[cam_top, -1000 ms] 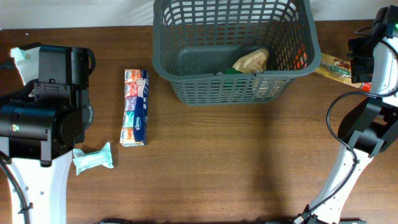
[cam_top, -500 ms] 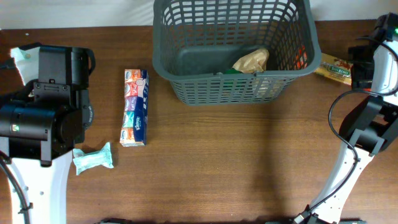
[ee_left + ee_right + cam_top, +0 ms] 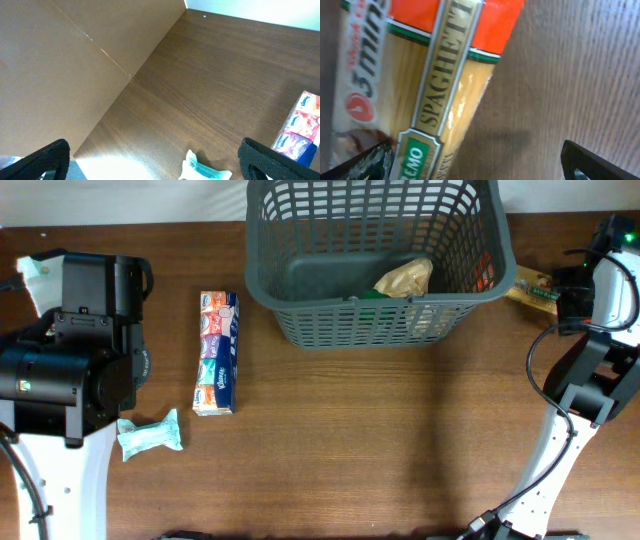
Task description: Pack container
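Observation:
Next, my right gripper lifts clear, because one of its fingers hangs over the slanted spaghetti pack (image 3: 367, 132). It should then line up with the pack's middle (image 3: 410, 95) and put a finger on each side of it.
The container (image 3: 300, 308), a dark grey slotted basket, stands at the back centre with a brown bag (image 3: 405, 277) inside. Just right of it lies a spaghetti pack (image 3: 532, 288), close up in the right wrist view (image 3: 430, 75). My right gripper (image 3: 477, 160) hangs open over it, the pack's middle lying by the left finger (image 3: 367, 162). My left gripper (image 3: 152, 152) is open above bare table, with a teal-and-white packet (image 3: 205, 171) low between its fingers. The left arm (image 3: 70, 370) stays at the far left.
A strip of tissue packs (image 3: 217, 352) lies left of the basket, also at the left wrist view's right edge (image 3: 300, 132). The teal-and-white packet (image 3: 150, 435) rests beside the left arm. A brown wall (image 3: 75, 60) borders the table's left side.
The right wrist has shifted slightly down and inward over the spaghetti pack. The left arm and all objects have stayed put.

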You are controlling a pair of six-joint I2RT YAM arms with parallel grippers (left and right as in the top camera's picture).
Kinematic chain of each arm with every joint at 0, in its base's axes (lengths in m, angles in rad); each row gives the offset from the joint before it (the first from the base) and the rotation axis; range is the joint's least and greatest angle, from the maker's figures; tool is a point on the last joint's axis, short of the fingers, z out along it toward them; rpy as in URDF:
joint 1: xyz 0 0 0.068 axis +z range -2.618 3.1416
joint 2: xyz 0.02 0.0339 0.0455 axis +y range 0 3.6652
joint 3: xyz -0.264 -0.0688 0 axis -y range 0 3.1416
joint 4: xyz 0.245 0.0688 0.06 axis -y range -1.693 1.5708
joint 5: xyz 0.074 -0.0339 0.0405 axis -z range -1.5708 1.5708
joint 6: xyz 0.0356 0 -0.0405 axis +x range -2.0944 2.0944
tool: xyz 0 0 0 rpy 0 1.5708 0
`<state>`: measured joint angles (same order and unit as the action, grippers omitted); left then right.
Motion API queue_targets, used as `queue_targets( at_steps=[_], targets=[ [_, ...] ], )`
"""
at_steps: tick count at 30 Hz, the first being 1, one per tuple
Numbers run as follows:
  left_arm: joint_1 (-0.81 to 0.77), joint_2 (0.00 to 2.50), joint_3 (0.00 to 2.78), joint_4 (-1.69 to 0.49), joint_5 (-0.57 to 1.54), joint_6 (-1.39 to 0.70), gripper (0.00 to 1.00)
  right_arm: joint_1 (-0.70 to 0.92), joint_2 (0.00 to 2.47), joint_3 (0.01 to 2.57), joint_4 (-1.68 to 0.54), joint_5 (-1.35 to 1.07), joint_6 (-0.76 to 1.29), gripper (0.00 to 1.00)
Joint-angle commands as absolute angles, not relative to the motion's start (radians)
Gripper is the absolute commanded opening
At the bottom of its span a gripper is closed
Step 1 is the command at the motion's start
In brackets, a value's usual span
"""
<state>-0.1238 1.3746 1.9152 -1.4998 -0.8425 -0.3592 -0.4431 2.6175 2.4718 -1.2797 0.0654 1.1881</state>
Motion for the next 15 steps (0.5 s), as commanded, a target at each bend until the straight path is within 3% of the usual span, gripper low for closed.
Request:
queue_targets(
  at_steps=[1,15],
  targets=[
    [-0.120,1.377,1.916,-1.500,-0.850,-0.351,1.00,-0.452,2.656,2.470,-1.302,0.078,1.187,0.99],
    [-0.120,1.377,1.916,-1.500,-0.850,-0.351,1.00,-0.472,2.673,2.470,-1.509,0.124,1.314,0.99]
  ],
)
